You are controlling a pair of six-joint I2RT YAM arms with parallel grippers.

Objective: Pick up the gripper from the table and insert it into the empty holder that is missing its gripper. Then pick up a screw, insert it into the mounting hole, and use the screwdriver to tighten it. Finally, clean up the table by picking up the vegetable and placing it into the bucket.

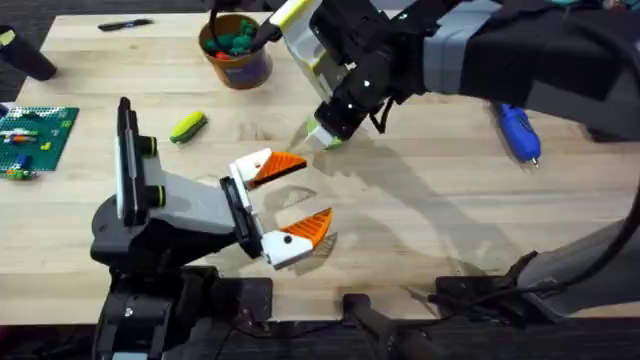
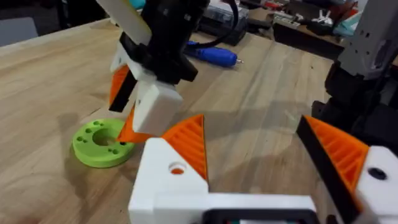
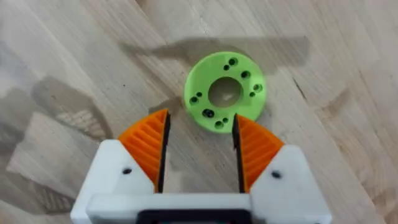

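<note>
A dark screw head point(image 3: 208, 113) sticks up from the lime-green disc point(image 3: 249, 102), so the screw will come loose and leave the disc behind when the robot lifts the screw.
My right gripper point(image 1: 326, 132) reaches in from the right and hovers open just above a lime-green round disc point(image 3: 225, 92). Nothing sits between its orange pads point(image 3: 148, 145). My left gripper point(image 1: 295, 197) lies low over the table's middle, open and empty, and both of its white mounts carry orange ribbed pads point(image 2: 188, 140). The loose gripper piece and an empty holder are out of view, and a black screw sits in a hole of the disc. The blue screwdriver point(image 1: 520, 133) lies at the right. The yellow-green pocket knife point(image 1: 188, 126) lies left of centre, and the orange-brown bucket point(image 1: 237, 52) stands behind it.
A green brick baseplate point(image 1: 36, 140) sits at the left edge. A black pen point(image 1: 125, 24) and a dark object point(image 1: 25, 55) lie at the back left. The bucket holds green and red items. Bare wood lies between the left gripper and the screwdriver.
</note>
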